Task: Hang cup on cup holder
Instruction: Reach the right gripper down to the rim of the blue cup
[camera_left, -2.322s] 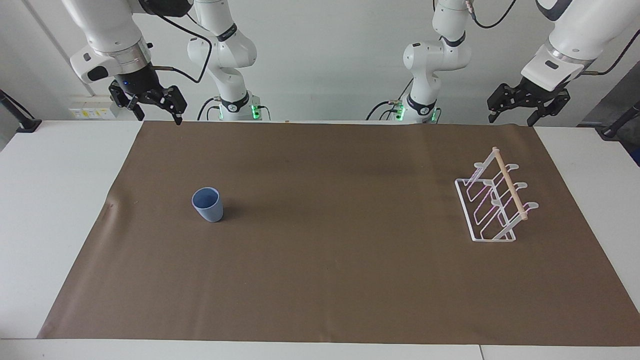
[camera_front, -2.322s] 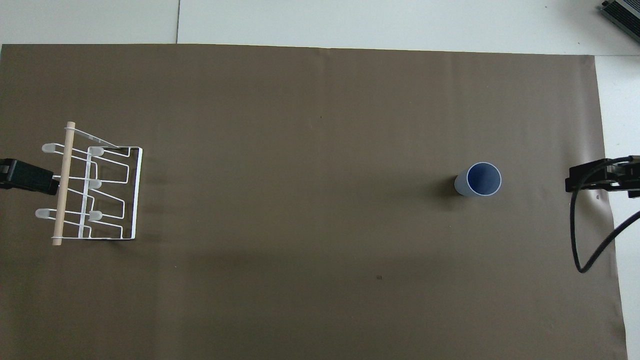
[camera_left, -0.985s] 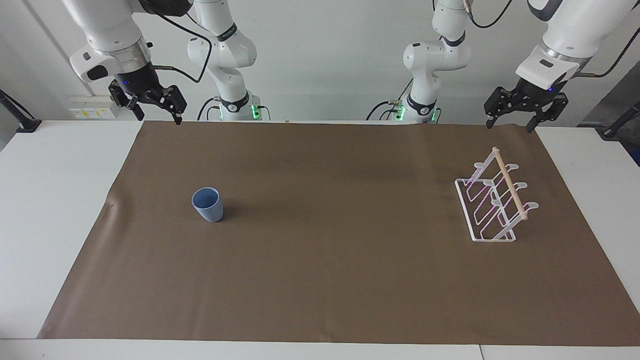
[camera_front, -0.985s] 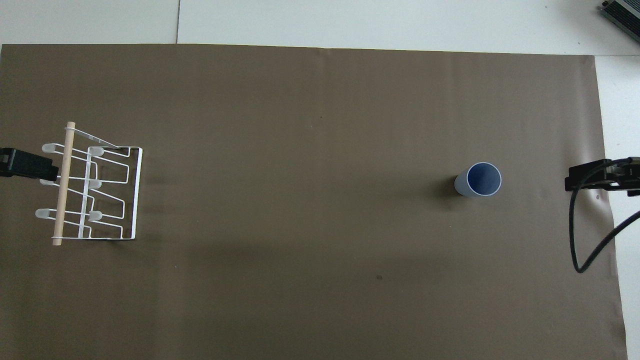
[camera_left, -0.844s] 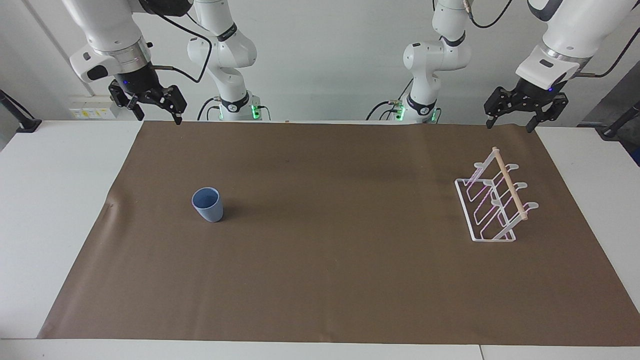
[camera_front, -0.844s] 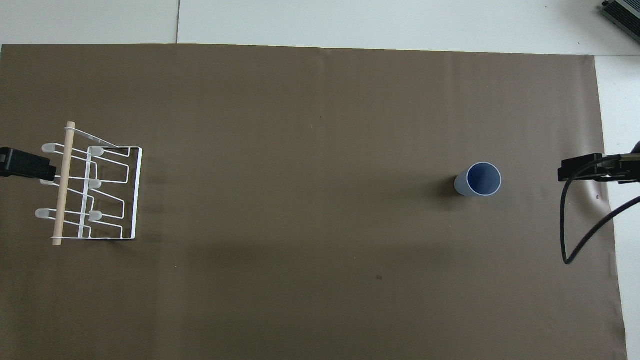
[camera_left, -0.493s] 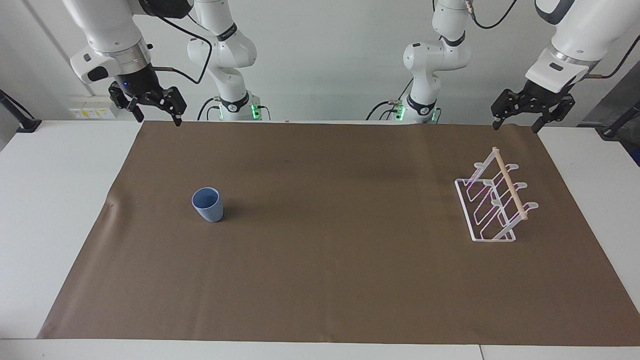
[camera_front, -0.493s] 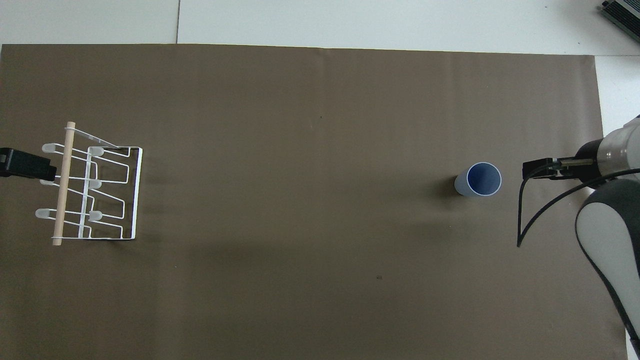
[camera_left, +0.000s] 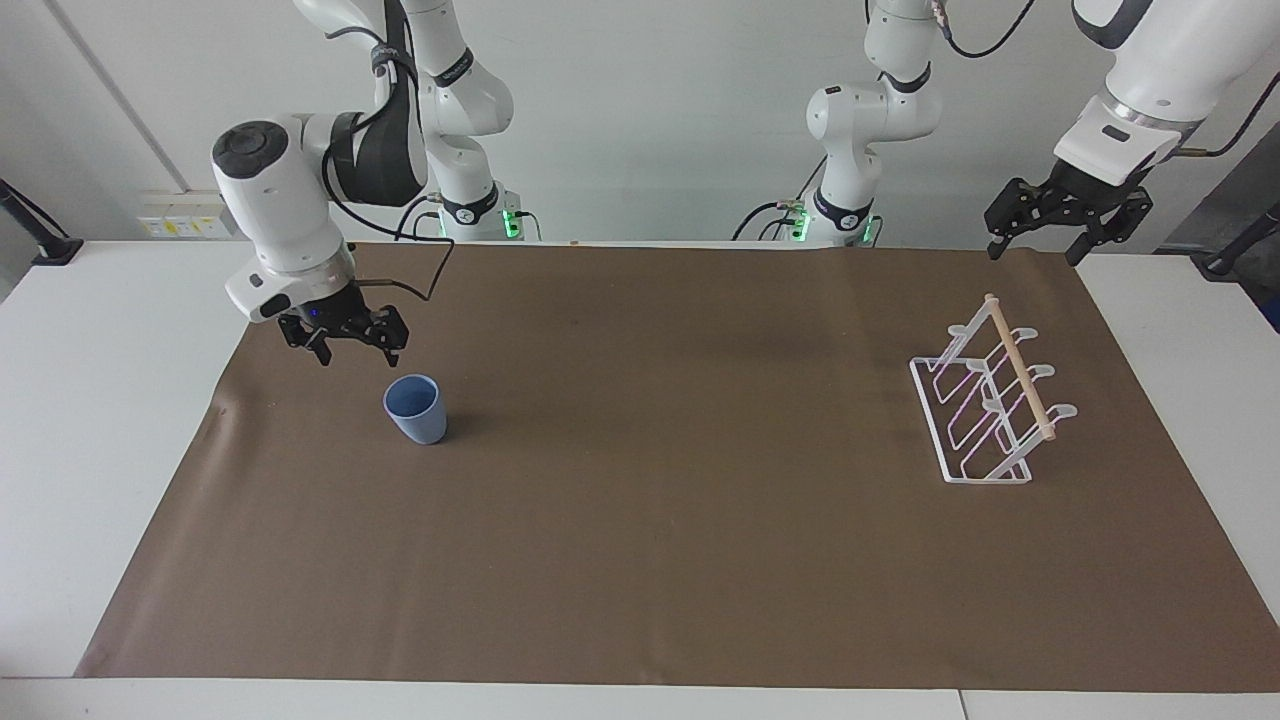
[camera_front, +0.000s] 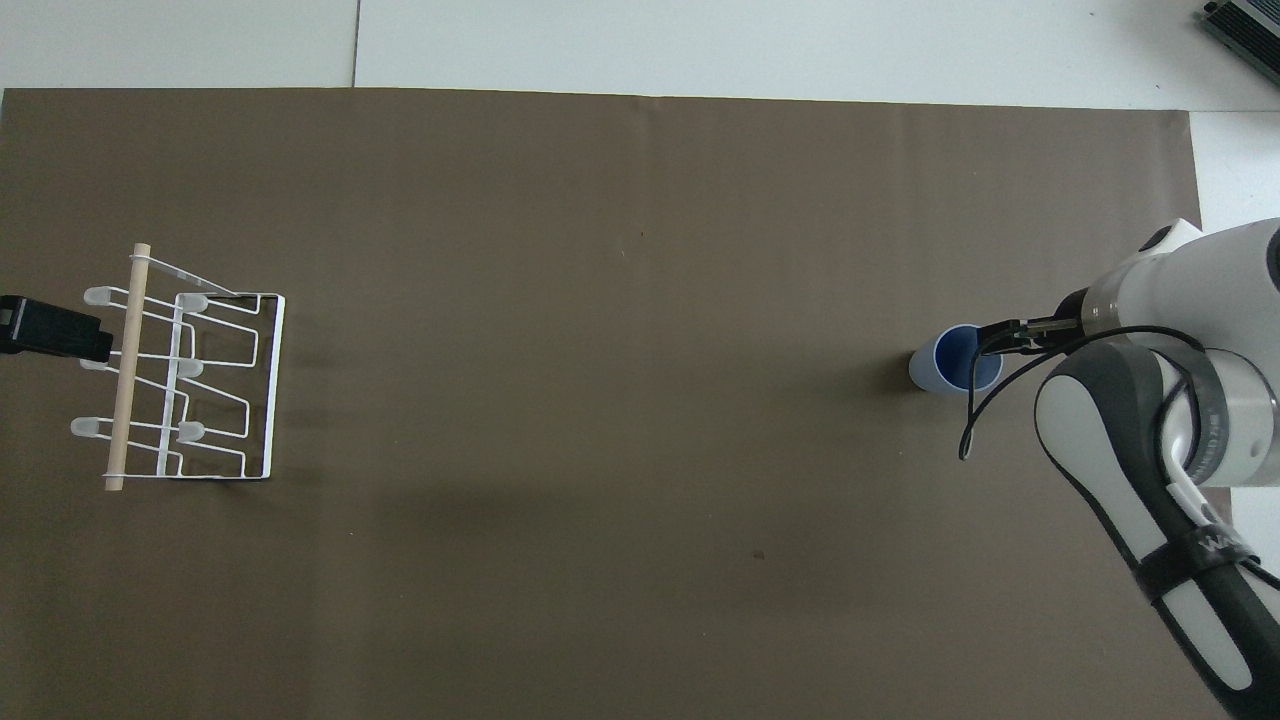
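Note:
I should expect the light-blue cup (camera_front: 923, 367) to be empty when I tip it sideways, because the cup's opening shows only a plain blue inside (camera_front: 956, 355).
The light-blue cup (camera_left: 414, 408) (camera_front: 948, 362) stands upright, mouth up, on the brown mat toward the right arm's end. My right gripper (camera_left: 357, 352) is open and hangs just above rim height, beside the cup's edge, touching nothing. In the overhead view the right wrist (camera_front: 1180, 290) covers part of the cup's rim. The white cup holder (camera_left: 985, 405) (camera_front: 190, 385) with its wooden dowel (camera_left: 1018, 366) stands toward the left arm's end. My left gripper (camera_left: 1034, 248) (camera_front: 55, 335) waits open, high over the mat's edge beside the holder.
A brown mat (camera_left: 640, 560) covers most of the white table (camera_left: 90, 420). A black cable (camera_front: 975, 425) loops down from the right wrist next to the cup. A dark device (camera_front: 1245, 25) lies at the table's corner farthest from the robots.
My right arm has swung down from high over the mat's edge on its side to just beside the cup. The left gripper has barely shifted. Cup and holder have not moved.

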